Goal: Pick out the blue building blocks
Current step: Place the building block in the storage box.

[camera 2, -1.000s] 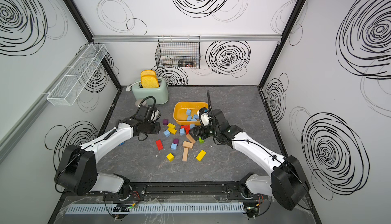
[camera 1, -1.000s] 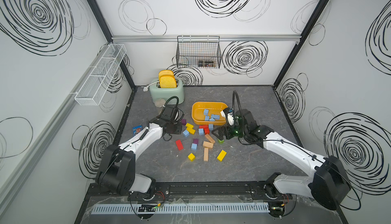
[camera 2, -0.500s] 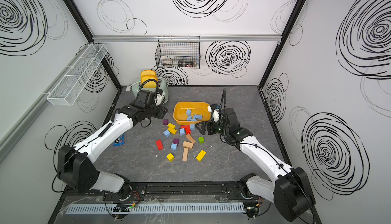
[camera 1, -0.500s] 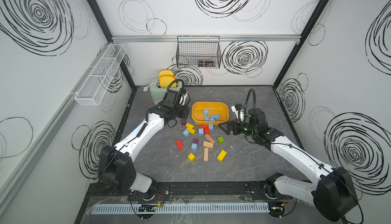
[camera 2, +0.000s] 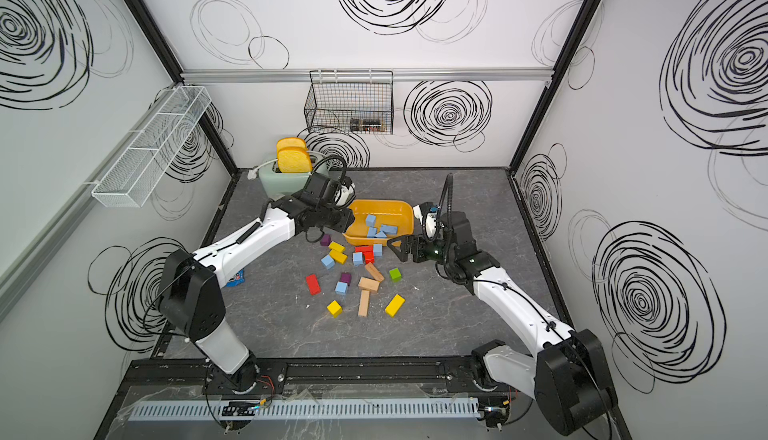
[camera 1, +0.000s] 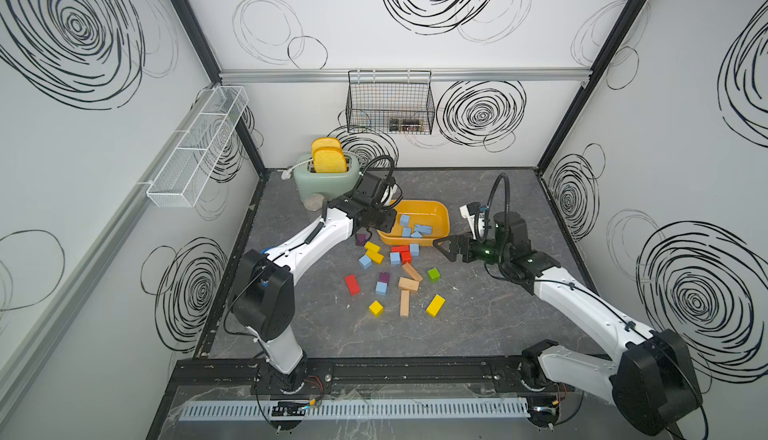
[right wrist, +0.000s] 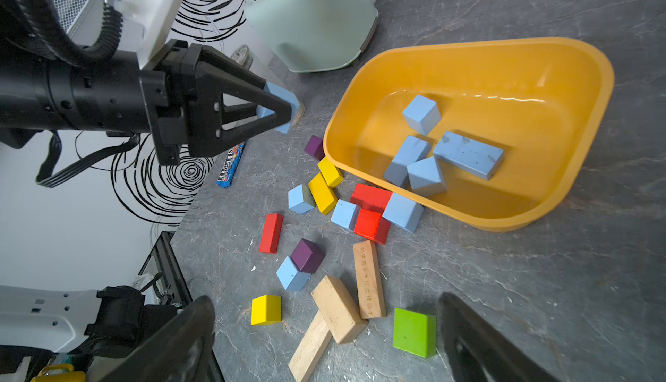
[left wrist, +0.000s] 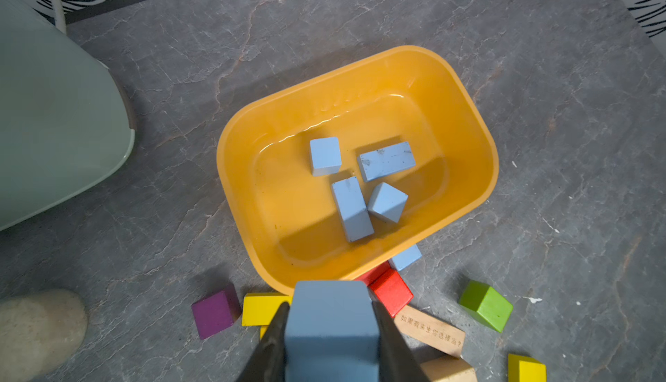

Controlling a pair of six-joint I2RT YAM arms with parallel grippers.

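I should keep moving my left gripper over the bin's rim (left wrist: pixel 258 260), as the yellow bin's bottom (left wrist: pixel 294 191) is clear beside its blue blocks, then lower the held block and let it go there.
My left gripper (camera 1: pixel 384 222) (left wrist: pixel 329 311) is shut on a pale blue building block (left wrist: pixel 331 329) (right wrist: pixel 281 104). It hangs well above the table at the left rim of the yellow bin (camera 1: pixel 440 209) (left wrist: pixel 238 196). Several blue blocks (camera 1: pixel 415 228) (left wrist: pixel 351 207) lie inside the bin. Several more blue cubes (camera 1: pixel 365 261) (right wrist: pixel 301 198) sit loose among the mixed blocks in front of it; one (camera 1: pixel 414 249) touches the bin's front wall. My right gripper (camera 1: pixel 442 247) (right wrist: pixel 326 301) is open and empty, right of the pile, well above the table.
Red, yellow, purple, green and plain wooden blocks (camera 1: pixel 405 288) are scattered in front of the bin. A mint toaster (camera 1: pixel 326 176) with toast stands at the back left, with an upright cylinder (camera 1: pixel 314 201) beside it. A blue candy packet (camera 2: pixel 237 277) lies under the left arm.
My left gripper has risen from the left of the block pile and carried the blue block back to the bin's left rim. The right gripper has drawn back to the right, still open.
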